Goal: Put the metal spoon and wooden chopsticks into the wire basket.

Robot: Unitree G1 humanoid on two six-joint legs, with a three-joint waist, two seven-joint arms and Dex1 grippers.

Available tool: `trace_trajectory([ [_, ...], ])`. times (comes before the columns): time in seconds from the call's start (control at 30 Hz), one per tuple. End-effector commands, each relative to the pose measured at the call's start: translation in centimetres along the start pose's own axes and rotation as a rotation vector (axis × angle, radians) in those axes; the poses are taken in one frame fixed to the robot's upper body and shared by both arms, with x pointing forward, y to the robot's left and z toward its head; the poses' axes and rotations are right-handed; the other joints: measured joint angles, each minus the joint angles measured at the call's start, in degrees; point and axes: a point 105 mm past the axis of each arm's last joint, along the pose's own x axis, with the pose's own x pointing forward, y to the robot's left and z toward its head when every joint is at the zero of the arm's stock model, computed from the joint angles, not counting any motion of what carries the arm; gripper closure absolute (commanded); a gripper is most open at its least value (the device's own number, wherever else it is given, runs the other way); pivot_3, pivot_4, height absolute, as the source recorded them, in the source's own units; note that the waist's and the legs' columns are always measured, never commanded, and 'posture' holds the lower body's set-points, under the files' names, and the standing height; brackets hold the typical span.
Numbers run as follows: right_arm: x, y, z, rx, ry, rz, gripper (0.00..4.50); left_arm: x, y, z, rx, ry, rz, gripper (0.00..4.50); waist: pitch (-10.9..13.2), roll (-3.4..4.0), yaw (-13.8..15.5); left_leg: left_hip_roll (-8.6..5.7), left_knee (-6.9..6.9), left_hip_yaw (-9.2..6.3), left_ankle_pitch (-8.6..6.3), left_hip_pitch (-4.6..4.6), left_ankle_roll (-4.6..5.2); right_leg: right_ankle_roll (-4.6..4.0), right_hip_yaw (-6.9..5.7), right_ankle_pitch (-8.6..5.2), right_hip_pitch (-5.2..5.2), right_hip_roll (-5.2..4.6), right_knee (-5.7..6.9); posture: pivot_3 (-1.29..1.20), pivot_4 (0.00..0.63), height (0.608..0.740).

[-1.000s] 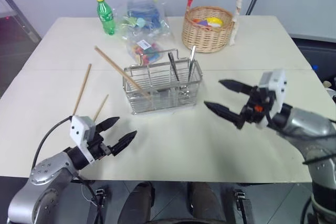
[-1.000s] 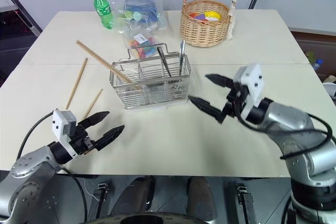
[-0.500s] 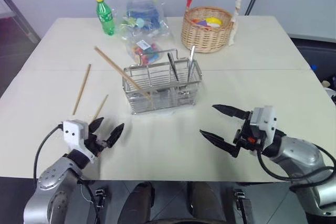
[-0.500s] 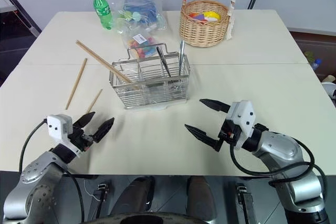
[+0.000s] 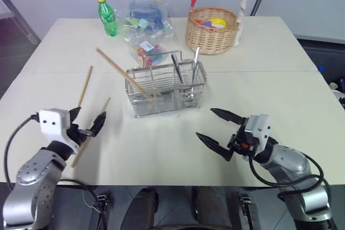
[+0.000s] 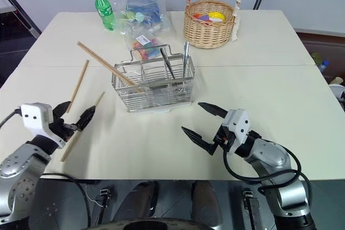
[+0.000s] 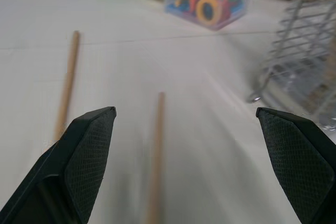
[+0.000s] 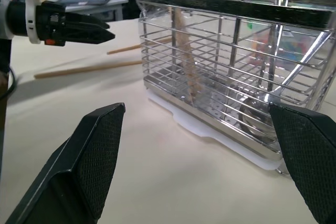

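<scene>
I expect the nearer chopstick to lean and stick out too when I lower it into the wire basket, because a wooden chopstick leans out over the basket's rim.
The wire basket stands mid-table. Inside it the metal spoon stands upright beside a darker flat utensil. One of the wooden chopsticks leans in the basket's left end. Two more lie on the table to its left: a longer one and a nearer one. My left gripper hovers open just over the nearer stick, which runs between its fingers in the left wrist view. My right gripper is open and empty in front of the basket, pointing at it.
At the far side stand a green bottle, a clear bag of coloured toys and a round wicker basket. The table's near edge lies just behind both grippers.
My left gripper has swung left and now sits over the nearer chopstick. My right gripper has dropped lower and drawn back toward the near edge. Both stay open.
</scene>
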Motion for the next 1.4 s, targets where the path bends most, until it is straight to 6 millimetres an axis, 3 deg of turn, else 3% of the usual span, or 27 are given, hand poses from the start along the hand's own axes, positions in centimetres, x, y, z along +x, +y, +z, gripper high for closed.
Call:
trace_trajectory([
  [0.03,0.3,0.2,1.3,-0.031,-0.042,0.045,0.04,-0.8,0.4,0.9,0.083,0.042,0.023,0.0,0.0,0.0,0.0,0.0,0.0,0.0,0.0,0.0,0.0,0.0,0.0,0.0,0.0,0.0,0.01,0.0,0.15,0.74],
  [0.37,0.5,0.4,1.9,-0.017,-0.054,0.077,0.04,0.5,0.0,-2.0,0.049,0.201,0.105,0.0,0.0,-0.03,0.2,-0.01,0.01,-0.01,0.0,0.01,0.0,0.1,0.0,0.05,0.01,0.0,0.04,0.0,0.15,0.74],
  [0.63,0.5,0.3,1.9,0.01,-0.07,0.022,0.04,1.1,1.7,-5.9,0.087,0.342,0.188,0.0,0.0,-0.02,0.1,0.0,0.01,0.0,0.0,0.05,0.0,0.12,0.0,0.07,-0.03,0.03,0.15,0.0,0.15,0.74],
  [0.8,0.3,0.2,3.0,0.003,-0.079,0.025,0.04,1.6,2.3,-6.6,0.103,0.366,0.171,0.0,-0.2,0.16,0.1,0.01,0.02,0.0,0.0,0.11,-0.01,0.07,0.0,0.04,0.0,0.03,0.18,0.0,0.15,0.74],
  [1.03,0.1,-0.1,5.1,-0.031,-0.094,0.051,0.04,2.0,1.2,-7.7,0.094,0.424,0.087,0.0,-0.5,0.54,0.1,0.01,0.03,0.0,0.0,0.12,-0.01,0.1,0.01,0.05,0.03,0.01,0.18,0.0,0.15,0.74],
  [1.23,-0.4,-0.5,5.0,-0.032,-0.072,0.031,0.04,1.9,0.4,-8.2,0.075,0.449,0.046,0.0,-0.6,0.56,0.2,0.0,0.03,0.01,0.0,0.12,0.0,0.12,0.0,0.06,0.05,0.0,0.17,0.0,0.15,0.74],
  [1.33,-0.6,-0.6,4.7,-0.027,-0.06,0.022,0.0,1.6,0.2,-8.4,0.083,0.465,0.033,0.82,-0.6,0.57,0.2,0.0,0.02,0.0,0.0,0.12,0.0,0.12,0.0,0.06,0.05,-0.01,0.17,0.0,0.15,0.74],
  [1.4,-0.8,-0.7,4.5,-0.029,-0.05,0.017,0.0,1.3,-0.1,-8.6,0.085,0.474,0.028,1.77,-0.6,0.59,0.0,0.0,0.02,0.01,0.0,0.12,0.0,0.12,0.01,0.05,0.05,-0.01,0.17,0.0,0.15,0.74],
])
